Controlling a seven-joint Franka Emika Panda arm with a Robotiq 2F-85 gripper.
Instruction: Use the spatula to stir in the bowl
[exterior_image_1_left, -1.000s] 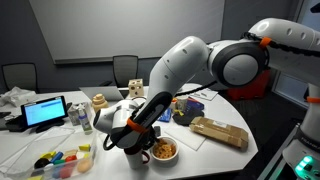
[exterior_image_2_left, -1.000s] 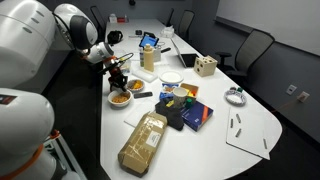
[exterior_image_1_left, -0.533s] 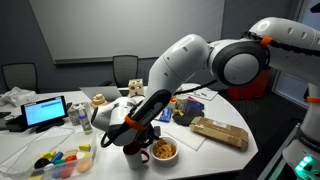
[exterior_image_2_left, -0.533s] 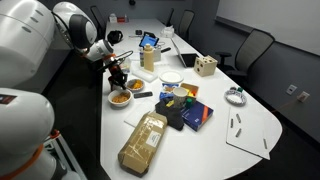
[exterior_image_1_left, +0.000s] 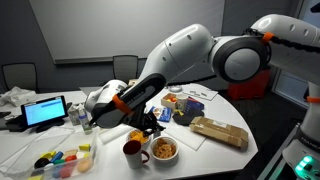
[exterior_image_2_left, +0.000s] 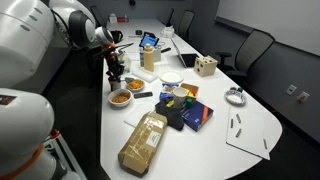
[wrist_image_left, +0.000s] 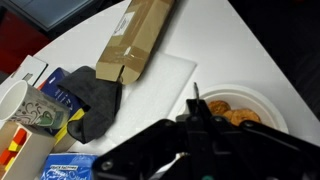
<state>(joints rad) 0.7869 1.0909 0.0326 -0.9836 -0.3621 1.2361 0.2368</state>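
Observation:
My gripper is tilted, with the spatula's tip over the bowl's rim (wrist_image_left: 205, 93). Next, I swing back upright and move the spatula's tip above the food pieces (exterior_image_1_left: 164, 149) before I stir.
The bowl (exterior_image_1_left: 163, 150) is small, round and pale, with orange-yellow food pieces; it also shows in the other exterior view (exterior_image_2_left: 120, 98) and at the right of the wrist view (wrist_image_left: 240, 104). My gripper (exterior_image_1_left: 149, 123) hangs above and a little to the side of the bowl, and also shows in the other exterior view (exterior_image_2_left: 115, 72). In the wrist view the gripper (wrist_image_left: 197, 128) is shut on the spatula (wrist_image_left: 196, 101), a thin dark blade between the fingers. Its tip stands over the bowl's near rim, above the food.
A red mug (exterior_image_1_left: 132, 150) stands right beside the bowl (exterior_image_2_left: 136, 87). A brown cardboard box (exterior_image_1_left: 220, 131) (exterior_image_2_left: 143, 140) (wrist_image_left: 135, 40) lies on the white table. A dark cloth (wrist_image_left: 95, 100), boxes, a tablet (exterior_image_1_left: 45, 112) and colourful cups (exterior_image_1_left: 60, 160) lie around.
The gripper with the spatula has lifted up from the bowl and mug. The arm's forearm has swung higher and to the left in the exterior view.

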